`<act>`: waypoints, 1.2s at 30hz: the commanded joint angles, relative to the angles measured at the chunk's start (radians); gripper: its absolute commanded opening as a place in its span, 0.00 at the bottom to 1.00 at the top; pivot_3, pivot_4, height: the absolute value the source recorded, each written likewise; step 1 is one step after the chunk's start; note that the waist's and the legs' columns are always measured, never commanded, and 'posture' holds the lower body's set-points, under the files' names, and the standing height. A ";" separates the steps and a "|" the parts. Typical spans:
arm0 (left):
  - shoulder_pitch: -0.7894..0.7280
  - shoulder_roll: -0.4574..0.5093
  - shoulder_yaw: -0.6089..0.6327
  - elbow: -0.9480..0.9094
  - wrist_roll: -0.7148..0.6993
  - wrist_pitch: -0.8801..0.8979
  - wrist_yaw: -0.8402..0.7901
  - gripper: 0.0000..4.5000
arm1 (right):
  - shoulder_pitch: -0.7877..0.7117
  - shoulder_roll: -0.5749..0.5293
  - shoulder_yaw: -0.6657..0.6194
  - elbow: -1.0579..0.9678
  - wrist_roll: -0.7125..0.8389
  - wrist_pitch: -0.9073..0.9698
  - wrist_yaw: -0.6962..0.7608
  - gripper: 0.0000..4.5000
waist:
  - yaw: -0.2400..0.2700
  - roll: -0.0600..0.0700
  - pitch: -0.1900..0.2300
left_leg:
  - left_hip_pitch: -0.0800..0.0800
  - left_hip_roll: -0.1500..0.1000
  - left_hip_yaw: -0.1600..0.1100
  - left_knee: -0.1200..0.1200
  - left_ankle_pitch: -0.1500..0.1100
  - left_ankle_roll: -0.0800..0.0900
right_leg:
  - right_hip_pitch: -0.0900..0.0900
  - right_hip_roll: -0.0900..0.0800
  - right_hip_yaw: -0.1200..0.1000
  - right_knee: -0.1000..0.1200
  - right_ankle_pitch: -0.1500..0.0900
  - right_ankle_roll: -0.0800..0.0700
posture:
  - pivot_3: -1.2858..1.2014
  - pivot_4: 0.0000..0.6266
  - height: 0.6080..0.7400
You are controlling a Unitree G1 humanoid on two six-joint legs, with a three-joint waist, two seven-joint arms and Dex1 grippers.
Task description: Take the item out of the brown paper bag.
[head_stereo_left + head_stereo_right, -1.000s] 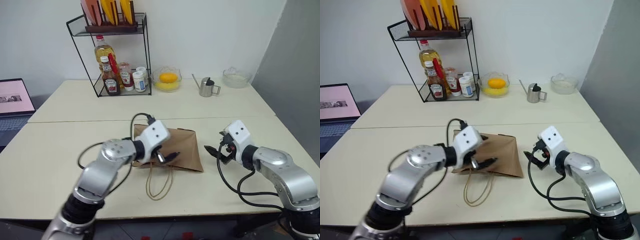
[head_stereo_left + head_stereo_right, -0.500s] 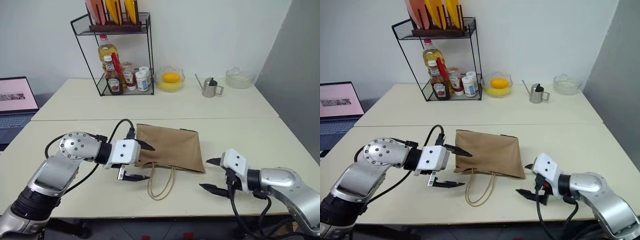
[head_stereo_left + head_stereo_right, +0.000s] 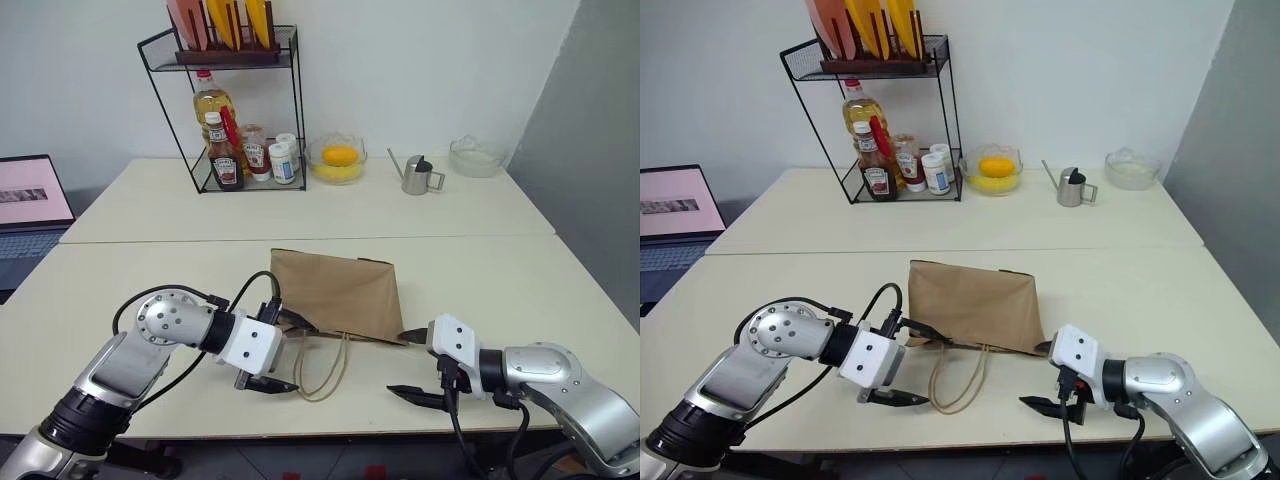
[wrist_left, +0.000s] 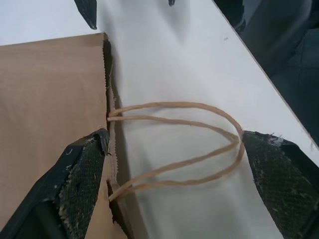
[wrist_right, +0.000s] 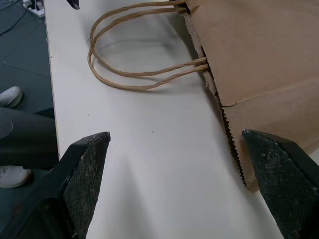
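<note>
My gripper will make the bag's top layer (image 3: 338, 292) rise and spread open when it lifts the one twine handle, because a dark gap (image 4: 107, 60) separates the jagged edges of the bag's opening.
The brown paper bag (image 3: 340, 293) lies flat on the near table, its jagged mouth and twine handles (image 3: 322, 372) toward the front edge. The item is hidden; no part of it shows at the mouth. My left gripper (image 3: 296, 356) is open at the mouth's left side, one finger against the bag's edge (image 4: 50, 99) and the other beyond the handle loops (image 4: 199, 134). My right gripper (image 3: 398, 365) is open at the bag's front right corner (image 5: 259, 59), one finger over it, holding nothing.
At the back stand a wire rack (image 3: 235, 150) with bottles, a bowl with a yellow fruit (image 3: 338, 158), a small metal watering can (image 3: 415, 175) and a glass bowl (image 3: 475, 155). A laptop (image 3: 30, 200) sits far left. The table's front edge (image 3: 340, 432) runs close under both grippers.
Both grippers have drawn back toward the front edge and dropped lower. The left one came off the top of the bag to its mouth; the right one swung in toward the bag's corner.
</note>
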 commanded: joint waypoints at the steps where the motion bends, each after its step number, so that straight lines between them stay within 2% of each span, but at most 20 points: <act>1: 0.022 0.041 0.001 0.018 -0.003 -0.054 -0.046 1.00 | 0.001 -0.004 -0.001 -0.031 0.010 -0.002 0.006 0.99 | 0.000 0.000 0.000 | 0.000 0.000 0.000 0.000 0.000 0.000 | 0.000 0.000 0.000 0.000 0.000 0.000 | 0.52 0.24 1.00; 5: 0.040 0.103 0.015 0.104 -0.014 -0.131 -0.123 1.00 | 0.003 -0.019 0.001 -0.042 0.015 0.006 0.021 0.99 | 0.000 0.000 0.000 | 0.000 0.000 0.000 0.000 0.000 0.000 | 0.000 0.000 0.000 0.000 0.000 0.000 | 0.52 0.24 1.00; 8: -0.025 0.114 0.015 0.242 0.010 -0.205 -0.150 1.00 | 0.003 -0.028 -0.001 -0.048 0.022 0.011 0.031 0.99 | 0.001 0.000 0.000 | 0.000 0.000 0.000 0.000 -0.001 0.002 | 0.000 0.000 0.000 0.001 0.000 0.000 | 0.52 0.24 1.00; 12: -0.190 0.078 -0.006 0.447 0.075 -0.284 -0.147 1.00 | -0.018 -0.020 0.001 -0.050 0.026 0.024 0.026 0.99 | 0.009 -0.002 0.001 | 0.000 0.000 0.000 0.000 -0.002 0.003 | 0.000 0.000 -0.001 0.001 0.000 0.000 | 0.52 0.24 1.00; 16: -0.366 0.005 -0.018 0.600 0.103 -0.291 -0.125 1.00 | -0.033 -0.015 0.000 -0.051 0.031 0.038 0.021 0.99 | 0.012 -0.002 0.002 | 0.000 0.000 0.000 0.001 -0.001 0.002 | 0.001 0.000 -0.001 0.000 0.000 0.000 | 0.52 0.24 1.00; 18: -0.413 -0.021 -0.015 0.607 0.080 -0.277 -0.147 1.00 | -0.034 -0.019 -0.003 -0.057 0.036 0.045 0.022 0.99 | 0.010 -0.003 0.002 | 0.000 0.000 0.000 0.001 0.000 0.001 | 0.001 0.000 -0.002 0.000 0.000 0.000 | 0.52 0.24 1.00; 24: -0.451 -0.047 -0.015 0.457 -0.020 -0.186 -0.233 1.00 | -0.034 -0.027 -0.003 -0.063 0.048 0.055 0.028 0.99 | -0.006 -0.003 0.002 | 0.000 0.000 0.000 0.001 0.000 0.001 | 0.001 0.000 -0.002 0.001 -0.002 -0.001 | 0.52 0.24 1.00; 31: -0.419 0.032 -0.093 0.301 -0.110 -0.121 -0.242 1.00 | -0.051 -0.014 0.014 -0.053 0.042 0.058 0.020 0.99 | -0.007 -0.003 0.002 | 0.000 0.000 0.000 0.001 0.000 0.001 | 0.002 0.000 -0.002 0.000 -0.003 -0.001 | 0.52 0.24 1.00; 36: -0.464 0.057 -0.140 0.389 -0.071 -0.194 -0.242 1.00 | -0.043 -0.012 0.017 -0.062 0.044 0.060 0.013 0.99 | -0.006 -0.003 0.002 | 0.000 0.000 -0.001 0.001 0.000 0.001 | 0.002 0.000 -0.002 0.000 -0.003 -0.001 | 0.52 0.24 1.00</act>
